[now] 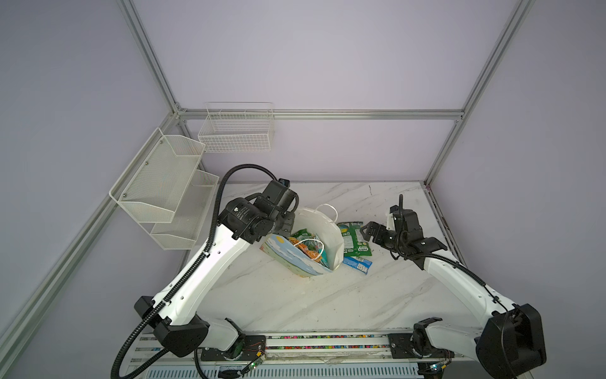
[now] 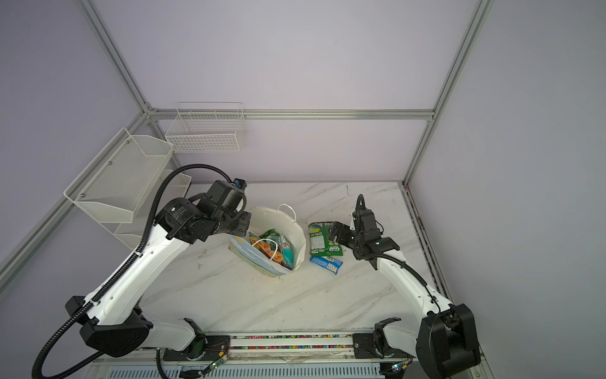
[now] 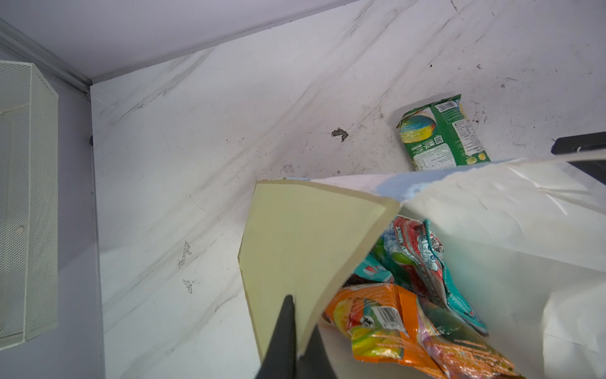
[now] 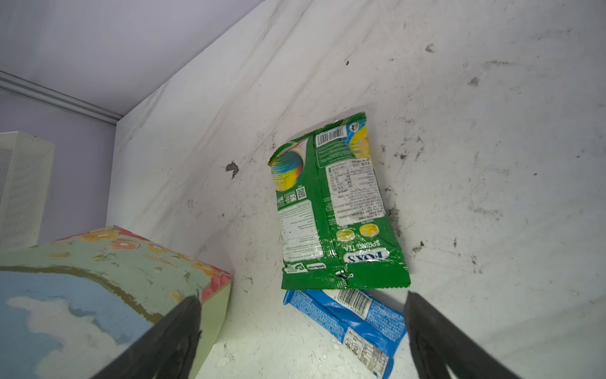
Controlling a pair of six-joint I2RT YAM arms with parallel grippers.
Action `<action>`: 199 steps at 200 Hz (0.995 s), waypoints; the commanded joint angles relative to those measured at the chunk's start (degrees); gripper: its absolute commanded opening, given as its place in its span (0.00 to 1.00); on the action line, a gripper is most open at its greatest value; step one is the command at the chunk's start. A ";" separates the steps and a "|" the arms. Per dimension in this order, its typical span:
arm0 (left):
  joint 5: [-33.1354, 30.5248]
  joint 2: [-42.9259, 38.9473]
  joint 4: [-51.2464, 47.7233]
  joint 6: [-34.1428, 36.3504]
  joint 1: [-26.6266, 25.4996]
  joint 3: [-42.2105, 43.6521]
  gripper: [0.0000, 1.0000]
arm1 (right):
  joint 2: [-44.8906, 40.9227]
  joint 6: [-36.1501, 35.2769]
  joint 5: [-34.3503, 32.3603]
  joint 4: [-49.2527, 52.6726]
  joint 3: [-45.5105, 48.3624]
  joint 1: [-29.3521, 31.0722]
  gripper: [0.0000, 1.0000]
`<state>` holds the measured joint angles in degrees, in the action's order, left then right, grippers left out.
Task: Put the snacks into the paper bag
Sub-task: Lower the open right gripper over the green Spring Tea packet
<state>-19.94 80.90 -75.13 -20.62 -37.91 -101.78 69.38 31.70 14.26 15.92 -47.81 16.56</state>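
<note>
The green FOX'S bag's end [image 4: 378,271] lies over the blue packet and faces my open fingers, so my right gripper should keep going down until it closes on that end.
The paper bag [image 1: 329,234] [image 2: 297,234] stands on the marble table, mouth open upward. My left gripper [image 1: 288,223] [image 3: 300,315] is shut on the cream flap at its rim. Inside lie an orange packet [image 3: 377,325], a teal packet [image 3: 459,295] and other snacks. Right of the bag, on the table, lie a green FOX'S bag [image 1: 354,239] [image 4: 331,210] and a small blue packet [image 1: 357,263] [image 4: 354,315]. My right gripper [image 1: 365,231] [image 4: 301,298] hangs open just above these two, holding nothing.
A white wire basket [image 1: 236,131] and a two-tier mesh shelf [image 1: 164,183] hang on the left walls. Aluminium frame posts [image 1: 436,157] edge the table at the back right. The bag's printed side [image 4: 82,295] sits close to my right gripper's left finger.
</note>
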 commanded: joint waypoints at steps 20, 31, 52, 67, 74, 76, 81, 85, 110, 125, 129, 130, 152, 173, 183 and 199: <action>-1.82 -0.81 2.06 -0.57 -0.06 -3.52 0.00 | 1.40 0.90 5.97 -4.70 3.08 -3.66 0.97; -1.79 -0.76 2.10 -0.56 -0.11 -3.45 0.00 | 1.83 0.89 6.84 -5.34 3.70 -4.39 0.97; -1.76 -0.72 2.16 -0.58 -0.06 -3.41 0.00 | 2.83 0.88 8.68 -6.82 5.02 -5.84 0.97; -1.72 -0.69 2.27 -0.51 -0.06 -3.31 0.00 | 3.64 1.08 10.01 -8.08 6.05 -6.75 0.97; -1.79 -0.67 2.27 -0.47 -0.06 -3.26 0.00 | 3.99 1.17 10.63 -8.66 6.58 -7.12 0.97; -1.77 -0.66 2.23 -0.47 -0.06 -3.30 0.00 | 4.13 1.23 10.77 -8.83 6.74 -7.23 0.97; -1.76 -0.66 2.19 -0.47 -0.08 -3.25 0.00 | 4.36 1.33 11.17 -9.25 7.00 -7.58 0.97; -1.81 -0.66 2.26 -0.47 -0.06 -3.17 0.00 | 4.56 1.34 11.42 -9.59 7.33 -7.78 0.97; -1.86 -0.70 2.24 -0.48 -0.06 -3.21 0.00 | 5.87 1.69 13.48 -11.58 8.86 -9.43 0.97; -1.93 -0.75 2.34 -0.48 -0.06 -3.08 0.00 | 6.70 1.78 14.42 -12.56 9.55 -10.11 0.97; -1.86 -0.75 2.36 -0.47 -0.06 -3.08 0.00 | 6.93 1.75 14.67 -12.83 9.81 -10.30 0.97; -1.85 -0.75 2.36 -0.47 -0.06 -3.03 0.00 | 6.96 1.77 14.75 -12.93 9.83 -10.35 0.97; -1.79 -0.84 2.36 -0.47 -0.09 -3.05 0.00 | 8.57 1.95 15.52 -14.48 10.87 -11.13 0.97; -1.81 -0.99 2.40 -0.47 -0.06 -3.12 0.00 | 10.85 2.30 16.35 -16.00 11.89 -11.38 0.96; -1.74 -0.95 2.37 -0.47 -0.07 -3.10 0.00 | 11.58 2.60 16.72 -17.19 12.49 -11.46 0.96; -1.70 -0.92 2.36 -0.47 -0.06 -3.08 0.00 | 12.50 3.00 16.94 -18.59 13.11 -11.46 0.96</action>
<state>-19.94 80.90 -75.11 -20.62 -37.91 -101.78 80.64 33.54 29.74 0.93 -36.07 5.41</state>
